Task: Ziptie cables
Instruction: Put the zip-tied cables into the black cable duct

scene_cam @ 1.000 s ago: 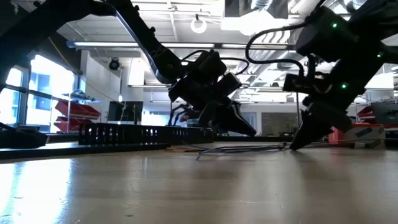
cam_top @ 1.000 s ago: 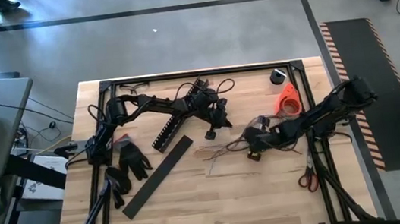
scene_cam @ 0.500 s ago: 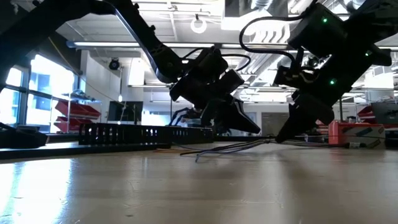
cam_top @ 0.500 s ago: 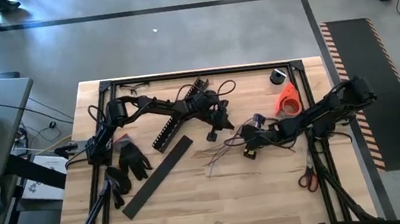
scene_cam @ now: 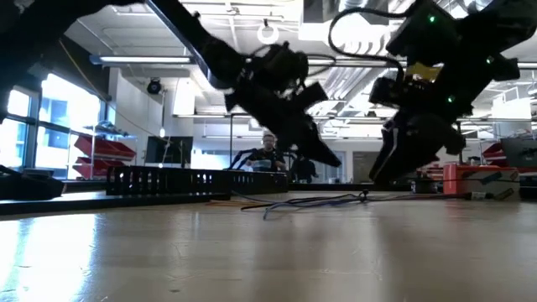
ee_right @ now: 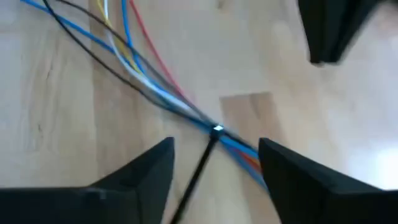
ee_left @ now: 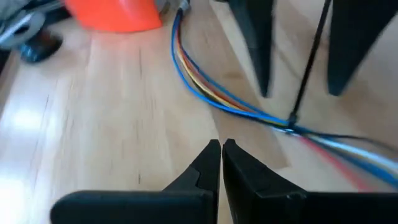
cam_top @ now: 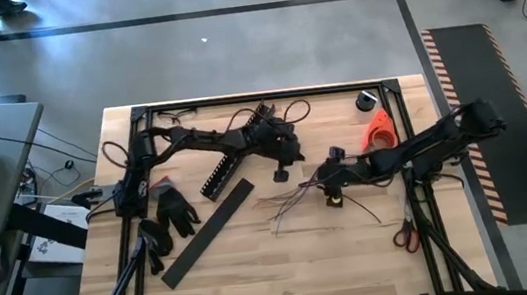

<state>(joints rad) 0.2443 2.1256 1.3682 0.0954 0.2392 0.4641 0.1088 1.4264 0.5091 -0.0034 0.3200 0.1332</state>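
Note:
The left gripper should turn the channel toward the cables (cam_top: 295, 195) before the robot's grippers lift them, because the black slotted channel (cam_top: 219, 178) slants away from the bound cables.
The cables (cam_top: 295, 200) lie loose on the wooden table as thin blue, yellow, red and dark wires. A black zip tie's head (ee_right: 216, 129) binds them. Its tail (ee_right: 194, 177) runs back between the fingers of my right gripper (ee_right: 214, 177), which is open just above the bundle, and I see no touch. That gripper also shows in the high view (cam_top: 326, 176) and the low view (scene_cam: 394, 172). My left gripper (ee_left: 221, 155) is shut and empty, above the table on the bundle's left side (cam_top: 294, 152).
A black slotted channel (cam_top: 232, 153) and a flat black strip (cam_top: 209, 233) lie left of the cables, with black gloves (cam_top: 176, 211) beyond them. An orange object (cam_top: 378, 131) and a tape roll (cam_top: 367, 101) sit far right, and scissors (cam_top: 405, 236) near right. A person (scene_cam: 268, 151) stands behind the table.
My right gripper has gone up from the table and a little toward the far edge. The cables' end beside it rose with it half a second ago and lies lower again now. My left gripper has gone up and back a little toward the far left.

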